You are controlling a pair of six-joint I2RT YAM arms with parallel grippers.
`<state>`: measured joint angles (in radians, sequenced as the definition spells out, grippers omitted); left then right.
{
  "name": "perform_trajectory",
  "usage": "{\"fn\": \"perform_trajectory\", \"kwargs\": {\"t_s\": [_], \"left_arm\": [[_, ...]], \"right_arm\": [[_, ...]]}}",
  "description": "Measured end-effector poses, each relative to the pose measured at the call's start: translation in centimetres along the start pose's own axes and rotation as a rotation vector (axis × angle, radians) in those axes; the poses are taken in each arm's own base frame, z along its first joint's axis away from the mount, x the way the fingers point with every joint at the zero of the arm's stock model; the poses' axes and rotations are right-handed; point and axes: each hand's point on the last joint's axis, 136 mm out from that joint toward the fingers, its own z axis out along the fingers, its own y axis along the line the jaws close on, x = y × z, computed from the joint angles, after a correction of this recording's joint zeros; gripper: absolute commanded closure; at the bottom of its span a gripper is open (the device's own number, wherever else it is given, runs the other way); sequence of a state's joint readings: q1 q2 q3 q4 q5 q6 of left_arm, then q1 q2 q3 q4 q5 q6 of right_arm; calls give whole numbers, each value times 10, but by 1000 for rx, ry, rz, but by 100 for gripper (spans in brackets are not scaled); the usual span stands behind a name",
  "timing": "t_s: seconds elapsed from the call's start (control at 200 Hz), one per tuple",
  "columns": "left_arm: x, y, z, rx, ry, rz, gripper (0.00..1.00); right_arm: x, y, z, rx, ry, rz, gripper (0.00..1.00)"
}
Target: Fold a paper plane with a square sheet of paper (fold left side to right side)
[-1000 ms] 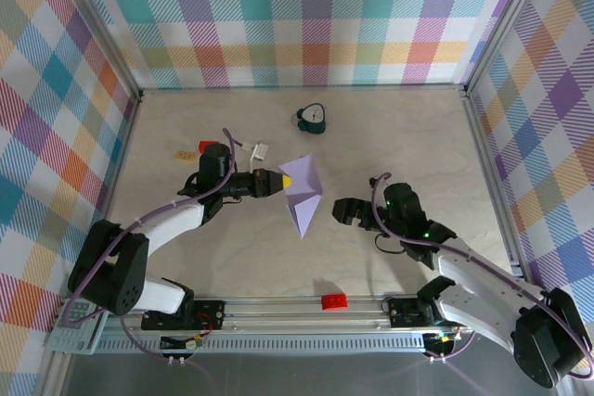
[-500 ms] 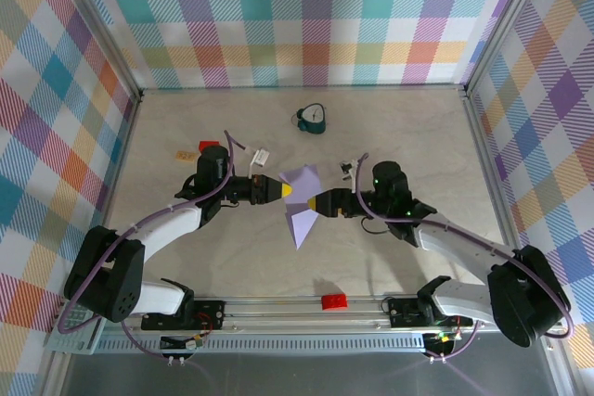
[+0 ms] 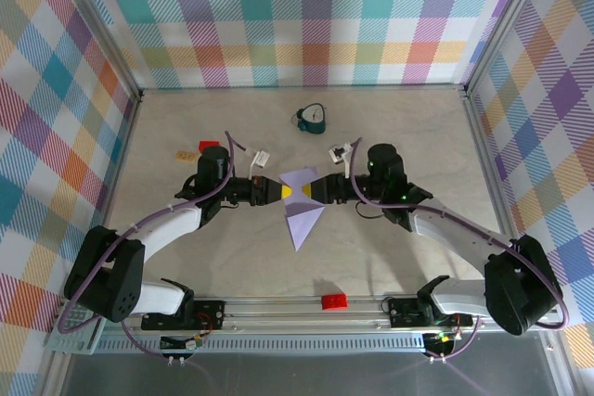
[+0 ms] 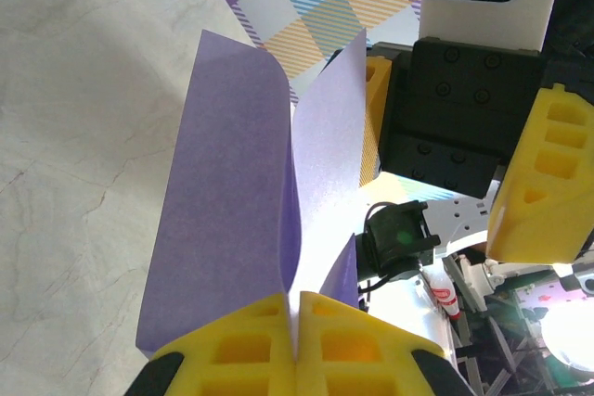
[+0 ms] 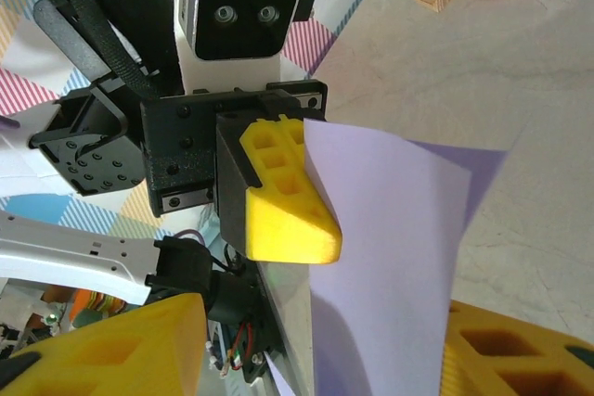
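Note:
The paper's tip lies free and both grippers meet at the upper flaps [image 3: 297, 178] of the paper. So my right gripper should hold the flaps while my left gripper pinches nearer the tip [image 3: 310, 223].
The pale lavender square sheet of paper [image 3: 300, 213] is folded into a pointed wedge, with its tip toward the near edge and its upper flaps lifted off the table. My left gripper [image 3: 289, 191] is shut on its left edge. In the left wrist view the yellow fingers [image 4: 251, 345] pinch the paper [image 4: 227, 220], which splits into two upright flaps. My right gripper [image 3: 316, 192] faces the left one from the right. Its jaws stand apart on either side of the paper [image 5: 394, 257], with the left gripper's yellow fingertip [image 5: 278, 215] just beyond.
A dark teal clock-like object [image 3: 313, 118] stands at the back centre. One red block [image 3: 333, 300] lies by the front rail. Another red block [image 3: 206, 146] and a tan tile [image 3: 185, 154] lie at the left. Checked walls enclose three sides.
My right arm swung left from the open table to the paper, and its jaws narrowed around the sheet. The left gripper kept its grip and shifted slightly.

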<state>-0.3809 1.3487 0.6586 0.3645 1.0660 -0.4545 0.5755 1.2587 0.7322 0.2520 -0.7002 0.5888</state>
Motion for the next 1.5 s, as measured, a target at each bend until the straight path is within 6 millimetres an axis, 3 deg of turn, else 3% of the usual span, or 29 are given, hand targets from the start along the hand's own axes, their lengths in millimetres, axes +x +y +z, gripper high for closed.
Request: {"fn": "perform_trajectory", "kwargs": {"t_s": [0.59, 0.77, 0.87, 1.095, 1.13, 1.315, 1.5], "left_arm": [[4, 3, 0, -10, 14, -12, 100], [7, 6, 0, -16, 22, -21, 100], [9, 10, 1, -31, 26, -25, 90], [20, 44, 5, -136, 42, -66, 72], [22, 52, 6, -156, 44, -76, 68], [36, 95, 9, -282, 56, -148, 64], [38, 114, 0, -412, 51, -163, 57]], "right_arm": [[-8, -17, 1, 57, 7, 8, 77], [-6, -25, 4, 79, 14, 21, 100], [-4, -34, 6, 102, 23, 37, 100], [11, -67, 17, 167, 55, 106, 100], [17, -76, 19, 182, 64, 127, 100], [60, -123, 31, 259, 145, 259, 100], [82, -140, 31, 294, 175, 337, 100]]}}
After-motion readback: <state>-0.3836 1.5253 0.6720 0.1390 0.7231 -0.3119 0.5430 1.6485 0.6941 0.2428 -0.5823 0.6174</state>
